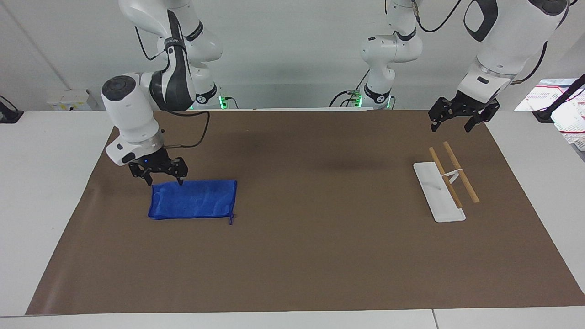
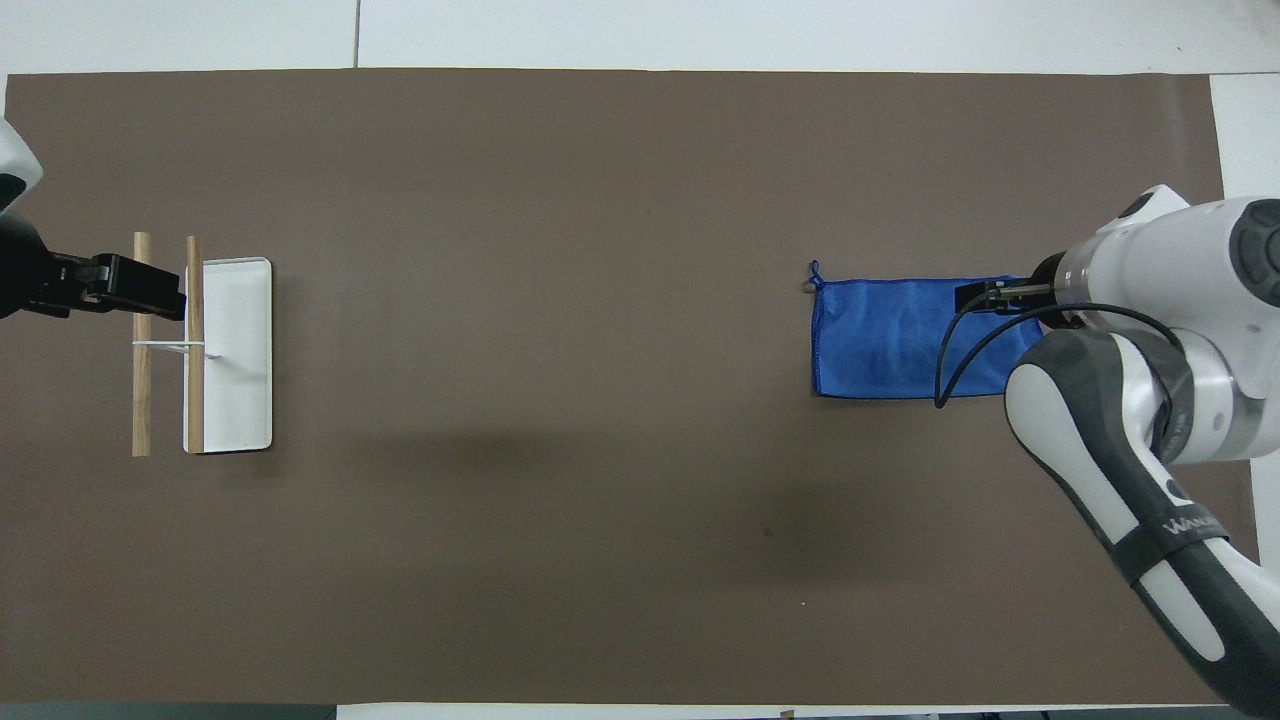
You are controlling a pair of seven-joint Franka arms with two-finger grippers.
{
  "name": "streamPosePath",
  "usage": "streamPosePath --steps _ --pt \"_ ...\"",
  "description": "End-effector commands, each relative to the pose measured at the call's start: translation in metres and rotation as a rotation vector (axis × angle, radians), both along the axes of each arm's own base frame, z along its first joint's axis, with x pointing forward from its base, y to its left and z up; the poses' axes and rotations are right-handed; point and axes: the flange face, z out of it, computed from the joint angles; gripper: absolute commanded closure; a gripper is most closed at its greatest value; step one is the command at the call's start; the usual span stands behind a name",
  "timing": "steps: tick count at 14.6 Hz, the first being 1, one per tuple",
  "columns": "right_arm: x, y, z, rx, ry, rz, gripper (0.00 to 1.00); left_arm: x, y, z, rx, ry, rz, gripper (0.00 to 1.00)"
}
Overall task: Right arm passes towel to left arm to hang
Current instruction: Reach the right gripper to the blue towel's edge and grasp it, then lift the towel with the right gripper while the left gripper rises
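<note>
My gripper is going to lift the blue towel (image 2: 882, 342). The thin outer edge (image 2: 815, 342) is lying loose on the mat, so the towel will bunch into folds and sag when it goes up.
The blue towel (image 1: 192, 199) lies flat on the brown mat toward the right arm's end, with its string loop (image 1: 231, 220) at a corner farther from the robots. My right gripper (image 1: 164, 181) is open and low over the towel's nearer edge, at the corner toward the right arm's end. In the overhead view the right arm (image 2: 1150, 300) covers that end of the towel (image 2: 890, 340). My left gripper (image 1: 450, 124) is open and empty, and it waits in the air over the mat's edge by the rack.
A hanging rack with a white base (image 1: 436, 194) and two wooden rods (image 1: 461, 173) stands toward the left arm's end; it also shows in the overhead view (image 2: 235, 400). The brown mat (image 1: 320, 256) covers most of the white table.
</note>
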Motion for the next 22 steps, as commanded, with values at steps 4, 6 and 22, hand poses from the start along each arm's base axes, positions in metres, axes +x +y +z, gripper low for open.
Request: streamPosePath --steps 4,6,22 --pt "-0.019 0.0 -0.058 0.006 0.018 0.049 0.0 -0.009 0.004 0.002 0.0 -0.012 0.001 0.0" --pt "-0.016 0.001 -0.08 0.007 0.005 0.058 0.0 -0.008 0.004 0.001 0.0 -0.012 0.001 0.0" --pt "-0.001 0.02 -0.07 0.008 0.055 0.125 1.0 -0.009 0.004 0.002 0.0 -0.012 0.001 0.0"
